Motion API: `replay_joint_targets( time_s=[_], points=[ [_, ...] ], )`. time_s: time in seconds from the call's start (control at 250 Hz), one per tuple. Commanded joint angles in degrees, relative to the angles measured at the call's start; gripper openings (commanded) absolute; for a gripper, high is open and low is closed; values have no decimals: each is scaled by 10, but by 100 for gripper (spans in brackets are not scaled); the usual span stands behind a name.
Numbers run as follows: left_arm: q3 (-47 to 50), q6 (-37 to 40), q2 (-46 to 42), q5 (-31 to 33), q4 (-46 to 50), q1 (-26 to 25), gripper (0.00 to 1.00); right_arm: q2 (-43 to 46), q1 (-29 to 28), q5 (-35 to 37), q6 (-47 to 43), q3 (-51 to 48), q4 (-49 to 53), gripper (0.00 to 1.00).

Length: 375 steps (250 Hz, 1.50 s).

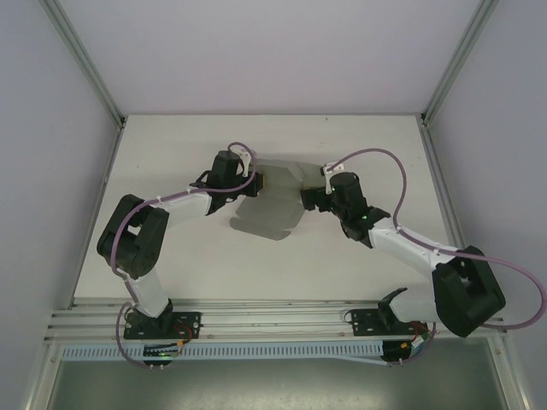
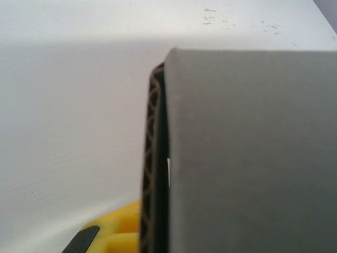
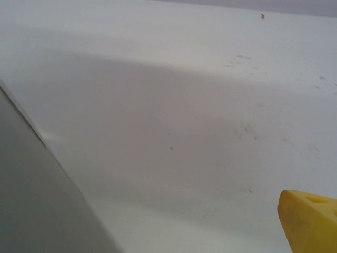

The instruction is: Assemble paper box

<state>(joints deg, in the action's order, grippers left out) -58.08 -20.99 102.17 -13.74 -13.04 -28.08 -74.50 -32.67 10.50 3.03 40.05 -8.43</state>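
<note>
The paper box's side flap (image 1: pixel 309 173) spreads out beside the fingers of my right gripper, so I should move back and push the flap in from its outer side (image 1: pixel 322 178).
The paper box (image 1: pixel 272 212) is a partly folded grey cardboard box with raised walls and flaps, in the middle of the white table between both arms. My left gripper (image 1: pixel 261 181) is shut on its left edge. In the left wrist view the grey panel (image 2: pixel 253 158) stands with its dark corrugated edge showing, and one yellow finger is partly hidden behind the card. My right gripper (image 1: pixel 308 198) stands open at the paper box's right side with nothing between its jaws. In the right wrist view one yellow fingertip (image 3: pixel 310 221) shows at lower right and a corner of the paper box (image 3: pixel 31 211) at lower left.
The table (image 1: pixel 171 256) is bounded by upright frame posts at the back corners (image 1: pixel 120 120) and a slotted aluminium rail (image 1: pixel 273 312) along the near edge, where both arm bases are bolted. White table surface lies around the paper box on all sides.
</note>
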Motion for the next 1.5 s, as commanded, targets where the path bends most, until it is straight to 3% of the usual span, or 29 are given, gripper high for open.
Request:
replay_joint_targets(
  time_s=[0.0, 0.264, 0.344, 0.508, 0.663, 0.883, 1.107, 1.327, 1.495],
  points=[
    [7, 19, -21, -26, -13, -2, 0, -21, 1, -29, -15, 25, -41, 99],
    [12, 11, -28, -34, -26, -2, 0, -80, -13, -7, -13, 52, -54, 99],
    [5, -2, -24, -33, -22, -2, 0, -101, -38, 63, -16, 52, -84, 99],
    [-2, -12, -21, -27, -17, -2, 0, -148, -107, 301, -29, 71, -134, 99],
    [-3, -15, -25, -14, -7, -2, 0, -162, -118, 391, -4, 82, -128, 99],
    [-4, -17, -24, 11, 8, -2, 0, -93, -117, 325, -5, 47, -128, 99],
    [-18, -14, -13, 22, 29, -2, 0, 58, -98, 197, -31, 24, -20, 99],
    [-18, -3, -14, 13, 20, -2, 0, 185, 30, 44, 40, 10, 43, 99],
    [-18, 3, -17, 4, 16, -2, 0, 185, 121, -52, 60, 27, 106, 99]
  ],
)
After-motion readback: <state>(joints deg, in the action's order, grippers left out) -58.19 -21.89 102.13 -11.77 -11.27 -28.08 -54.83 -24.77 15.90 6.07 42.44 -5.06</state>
